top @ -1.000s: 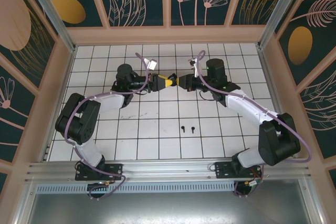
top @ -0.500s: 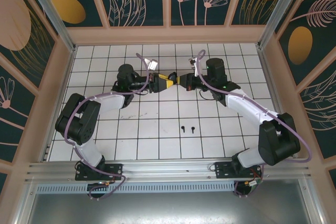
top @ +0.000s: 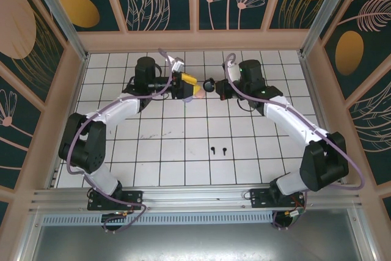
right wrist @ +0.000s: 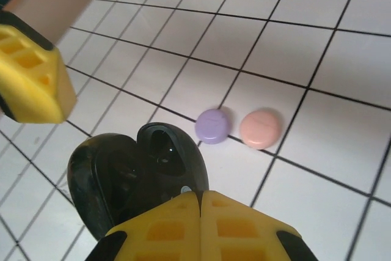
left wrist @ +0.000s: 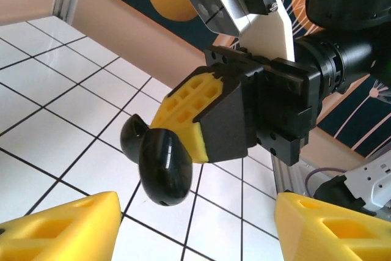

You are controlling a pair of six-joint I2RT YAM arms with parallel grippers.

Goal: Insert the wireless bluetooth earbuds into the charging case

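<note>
The lid (left wrist: 133, 137) is wide open from the black charging case's body (left wrist: 165, 167), so the lid will stay open when I carry the case upright.
My right gripper (top: 215, 87) is shut on the rim of the black charging case (top: 208, 85), held above the far middle of the tiled floor. Seen from the right wrist, the case (right wrist: 137, 172) hangs open with its dark wells showing, just past the closed yellow fingertips of the right gripper (right wrist: 200, 195). My left gripper (top: 192, 87) stands open just left of the case, not touching it. From the left wrist the case (left wrist: 162, 166) hangs ahead of the left gripper (left wrist: 195, 233), nothing between the jaws. Two black earbuds (top: 213, 150) lie on the floor nearer the bases.
A round lilac case (right wrist: 212, 126) and a round pink case (right wrist: 261, 129) lie side by side on the tiles under the held case. The white tiled floor (top: 183, 169) is walled by a wooden frame (top: 195, 41) with patterned panels.
My left gripper has opened, let go of the black case and moved slightly towards the far side. The right gripper keeps the case and has moved it slightly towards the far side.
</note>
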